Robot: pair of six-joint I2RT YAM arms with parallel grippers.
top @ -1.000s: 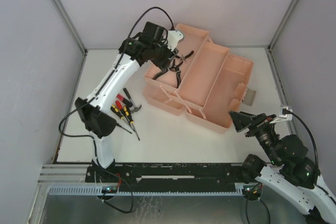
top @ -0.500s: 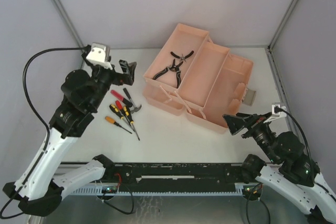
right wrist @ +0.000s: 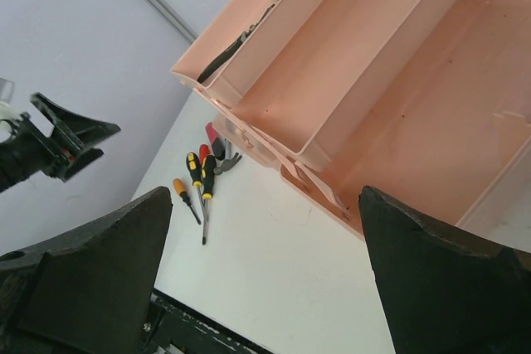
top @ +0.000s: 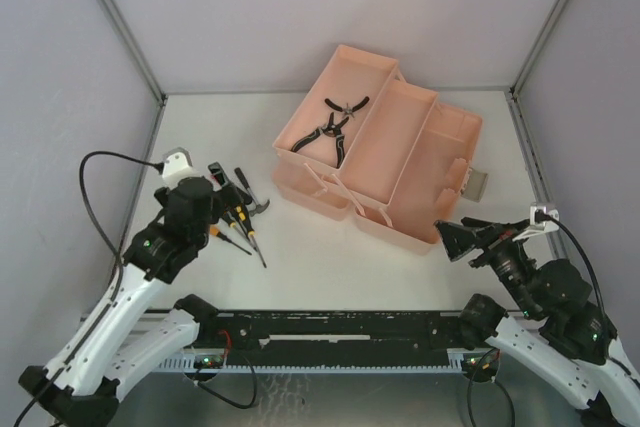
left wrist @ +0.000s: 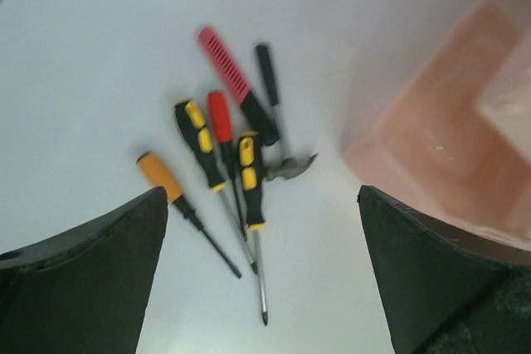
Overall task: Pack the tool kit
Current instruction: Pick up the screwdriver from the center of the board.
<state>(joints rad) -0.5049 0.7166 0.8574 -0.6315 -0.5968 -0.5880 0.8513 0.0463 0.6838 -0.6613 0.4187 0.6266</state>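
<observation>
The orange screwdriver [left wrist: 184, 207] lies clear of the black-yellow screwdrivers, so I should go on lowering my left gripper toward its handle [left wrist: 158, 175] until my open fingers straddle it, then close.
The pink toolbox [top: 400, 162] stands open at the back right, its trays spread. Black pliers [top: 335, 127] lie in its far left tray. Several screwdrivers [top: 240, 227] and a small hammer [top: 258, 207] lie loose on the table left of the box. My left gripper [top: 222, 187] hangs open and empty over these tools. The left wrist view shows the orange screwdriver [left wrist: 162, 180], two black-yellow screwdrivers [left wrist: 199, 143], a red one [left wrist: 220, 118] and the hammer [left wrist: 286, 165] between the open fingers [left wrist: 91, 271]. My right gripper [top: 452, 232] is open and empty by the box's near right corner.
Grey walls close in the table on three sides. A small grey latch [top: 478, 183] sticks out at the toolbox's right side. The black rail [top: 330, 327] runs along the near edge. The right wrist view shows the box [right wrist: 398, 80] and the loose tools [right wrist: 199, 176].
My left arm has left the toolbox tray, where the pliers now lie, and has swung down to the near left over the loose tools. My right arm has barely moved.
</observation>
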